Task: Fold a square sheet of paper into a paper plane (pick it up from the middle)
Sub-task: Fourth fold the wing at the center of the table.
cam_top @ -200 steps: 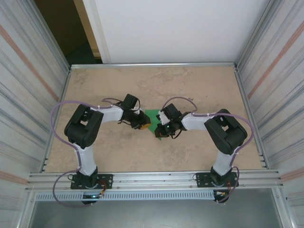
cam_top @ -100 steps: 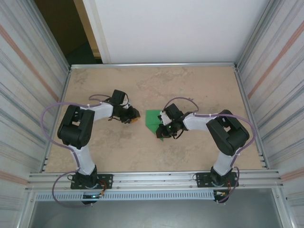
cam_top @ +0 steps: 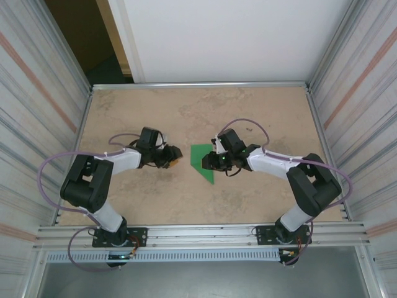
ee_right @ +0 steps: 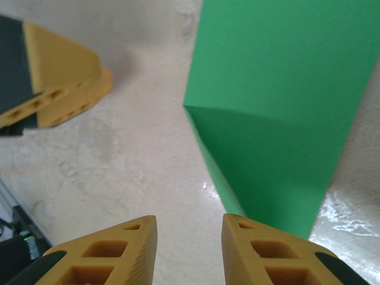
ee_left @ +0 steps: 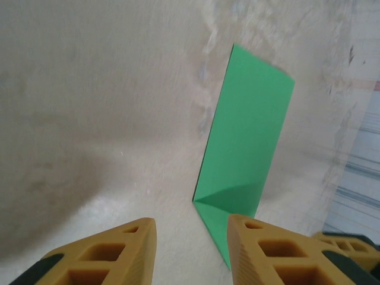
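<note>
My right gripper should hold the paper steady while my left gripper lifts the slanted end's corner (ee_left: 197, 200), because the paper's top layer (ee_left: 242, 124) is lying flat on the lower one.
The square sheet of paper (cam_top: 200, 155) lies flat on the table as a bright green folded strip with one slanted, pointed end toward the near side. In the left wrist view the paper (ee_left: 249, 130) lies ahead and to the right, its pointed end running beside the right finger. My left gripper (cam_top: 175, 155) (ee_left: 191, 236) is open over bare table just left of the paper. My right gripper (cam_top: 212, 161) (ee_right: 189, 233) is open at the paper's right edge, its right finger over the green paper (ee_right: 279, 113).
The beige table (cam_top: 260, 112) is walled by ribbed panels left (cam_top: 37, 124) and right (cam_top: 360, 124). A metal rail (cam_top: 198, 233) runs along the near edge. The left gripper's yellow finger (ee_right: 59, 77) shows at top left of the right wrist view.
Both grippers have opened and come off the paper. The left arm has drawn back to the left; the right gripper has shifted slightly. The paper now lies free on the table.
</note>
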{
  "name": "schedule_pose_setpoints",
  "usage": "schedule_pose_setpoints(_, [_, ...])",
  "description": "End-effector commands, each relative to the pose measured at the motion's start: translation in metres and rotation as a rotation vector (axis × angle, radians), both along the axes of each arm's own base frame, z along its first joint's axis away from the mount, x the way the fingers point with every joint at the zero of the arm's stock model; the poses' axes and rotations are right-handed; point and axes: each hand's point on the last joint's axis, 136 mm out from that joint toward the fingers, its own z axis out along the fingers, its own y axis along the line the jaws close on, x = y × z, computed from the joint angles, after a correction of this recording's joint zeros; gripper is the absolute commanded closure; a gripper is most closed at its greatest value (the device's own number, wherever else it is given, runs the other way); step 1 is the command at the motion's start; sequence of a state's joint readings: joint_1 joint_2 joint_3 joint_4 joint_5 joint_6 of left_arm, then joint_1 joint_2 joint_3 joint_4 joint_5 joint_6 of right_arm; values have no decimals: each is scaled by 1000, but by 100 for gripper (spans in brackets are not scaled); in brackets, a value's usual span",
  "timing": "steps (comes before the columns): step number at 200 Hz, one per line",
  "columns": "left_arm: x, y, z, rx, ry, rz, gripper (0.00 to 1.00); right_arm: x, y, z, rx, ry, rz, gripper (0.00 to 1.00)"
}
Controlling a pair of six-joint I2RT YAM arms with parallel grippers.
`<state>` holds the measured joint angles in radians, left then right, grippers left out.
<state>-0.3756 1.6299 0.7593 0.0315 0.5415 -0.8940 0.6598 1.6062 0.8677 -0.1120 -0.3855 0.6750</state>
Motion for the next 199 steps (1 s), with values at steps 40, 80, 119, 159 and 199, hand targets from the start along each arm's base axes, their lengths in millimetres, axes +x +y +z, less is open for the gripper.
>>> schedule_pose_setpoints(40, [-7,-33,5,-86,-5,-31,63,17,-10,-31,-78,60,-71,70])
schedule_pose_setpoints(80, [-13,-45,-3,-94,20,-51,64,20,-15,-46,-99,94,-76,75])
schedule_pose_setpoints(119, [-17,-49,-12,-78,50,-53,64,16,-19,-58,-120,119,-78,78])
schedule_pose_setpoints(159, [-19,-51,-19,-60,80,-52,64,16,-23,-62,-128,130,-85,78])
schedule_pose_setpoints(199, [-16,-58,-21,-65,86,-66,68,16,-25,-63,-127,131,-87,79])
